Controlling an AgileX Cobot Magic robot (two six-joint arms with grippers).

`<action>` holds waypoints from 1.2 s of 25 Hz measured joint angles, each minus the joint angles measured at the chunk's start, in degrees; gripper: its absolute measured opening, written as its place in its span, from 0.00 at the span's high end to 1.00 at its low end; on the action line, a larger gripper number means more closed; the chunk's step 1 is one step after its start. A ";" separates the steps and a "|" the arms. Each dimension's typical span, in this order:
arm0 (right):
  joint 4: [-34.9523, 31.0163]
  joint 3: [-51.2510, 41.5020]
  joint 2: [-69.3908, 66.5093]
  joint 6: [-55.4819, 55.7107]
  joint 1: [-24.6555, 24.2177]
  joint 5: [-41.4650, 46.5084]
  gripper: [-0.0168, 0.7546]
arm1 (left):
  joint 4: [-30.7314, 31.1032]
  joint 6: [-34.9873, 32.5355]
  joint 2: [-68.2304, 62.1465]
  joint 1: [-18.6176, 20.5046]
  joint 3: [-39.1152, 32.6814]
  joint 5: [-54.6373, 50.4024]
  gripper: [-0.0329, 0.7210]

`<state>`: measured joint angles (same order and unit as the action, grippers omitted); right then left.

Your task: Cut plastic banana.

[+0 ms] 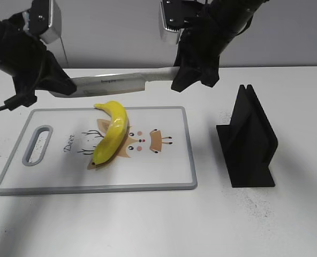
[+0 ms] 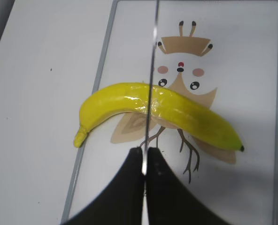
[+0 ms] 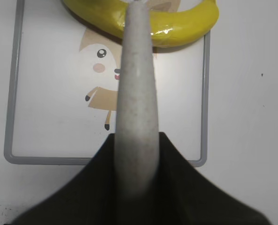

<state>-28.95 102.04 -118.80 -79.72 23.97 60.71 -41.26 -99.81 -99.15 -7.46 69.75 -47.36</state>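
Observation:
I should open my left gripper and move it away, because it is pinching the knife's blade (image 1: pixel 109 84). My right gripper will then carry the knife by the pale handle (image 1: pixel 161 74).
A glossy yellow plastic banana (image 1: pixel 111 135) lies whole on a white cutting board (image 1: pixel 169 174) with a deer picture. A knife (image 1: pixel 113 83) hangs level above the board's far edge. My left gripper (image 1: pixel 59 85) is shut on the blade's tip end, and my right gripper (image 1: pixel 188 75) is shut on the pale handle. In the left wrist view the thin blade (image 2: pixel 151 84) crosses over the banana (image 2: pixel 120 101), pinched by the left gripper (image 2: pixel 144 157). In the right wrist view the handle (image 3: pixel 135 108) runs from the right gripper (image 3: pixel 135 154) toward the banana (image 3: pixel 181 28).
A black knife stand (image 1: pixel 248 139) stands on the white table to the right of the board. The board has a grey rim and a handle slot (image 1: pixel 38 144) at its left end.

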 joint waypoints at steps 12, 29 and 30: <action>2.53 1.08 -13.98 3.76 0.22 -2.07 0.76 | -0.28 -1.52 -16.02 -1.96 0.68 8.64 0.97; 6.49 1.07 -5.16 6.47 0.95 3.27 0.76 | 4.48 -0.80 -4.58 -3.97 -0.10 6.50 0.97; 6.54 1.07 -4.01 6.54 1.01 3.41 0.76 | 4.76 -0.70 -3.30 -3.97 -0.10 6.00 0.97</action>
<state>-22.40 103.11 -122.82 -73.18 24.98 64.12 -36.50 -100.51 -102.45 -11.44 69.65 -41.36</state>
